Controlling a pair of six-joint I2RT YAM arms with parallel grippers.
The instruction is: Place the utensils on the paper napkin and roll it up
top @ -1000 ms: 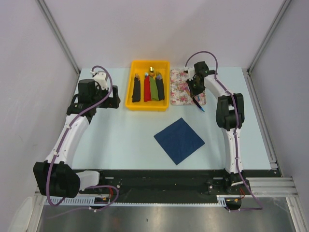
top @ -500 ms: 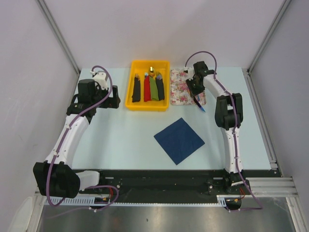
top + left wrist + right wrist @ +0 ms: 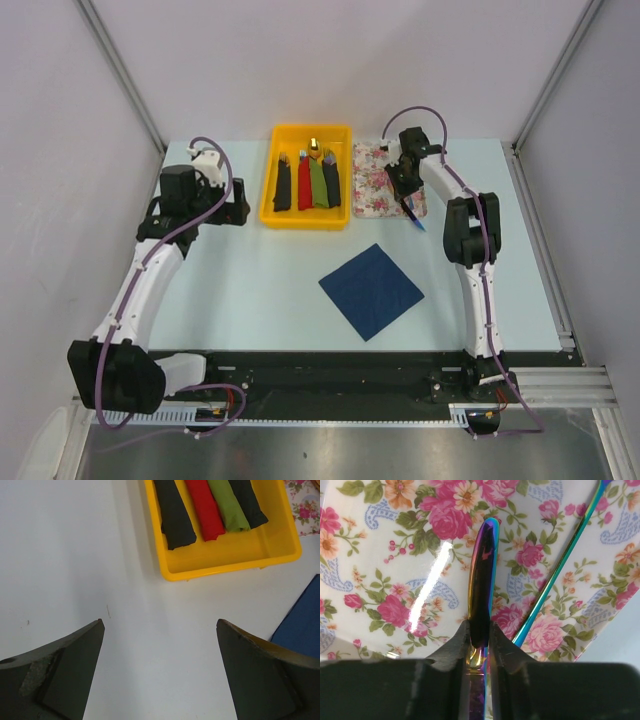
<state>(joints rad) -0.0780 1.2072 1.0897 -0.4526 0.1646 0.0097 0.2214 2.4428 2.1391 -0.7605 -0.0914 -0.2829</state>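
Note:
The iridescent knife (image 3: 483,580) is in my right gripper with the end (image 3: 416,221) of its handle free. My left gripper should go on moving in open until it closes on that handle.
My right gripper (image 3: 480,630) is shut on one slim iridescent utensil (image 3: 483,575), which points away from me over the floral mat (image 3: 395,580). The other utensil (image 3: 560,565), teal-blue in this light, lies slanted on the mat just to the right, apart from the fingers. In the top view the right gripper (image 3: 404,185) is over the mat's right part, and a blue utensil end (image 3: 414,222) pokes past the mat's near edge. The navy paper napkin (image 3: 371,290) lies flat as a diamond mid-table. My left gripper (image 3: 160,625) is open over bare table.
A yellow tray (image 3: 270,210) left of the floral mat (image 3: 372,185) holds black, red and green rolled bundles (image 3: 311,183). The left wrist view shows the tray's near rim (image 3: 225,565) and a napkin corner (image 3: 302,625) to the right. Grey walls enclose the table.
The right wrist has shifted very slightly to the left over the floral mat. The left arm and the napkin have not moved.

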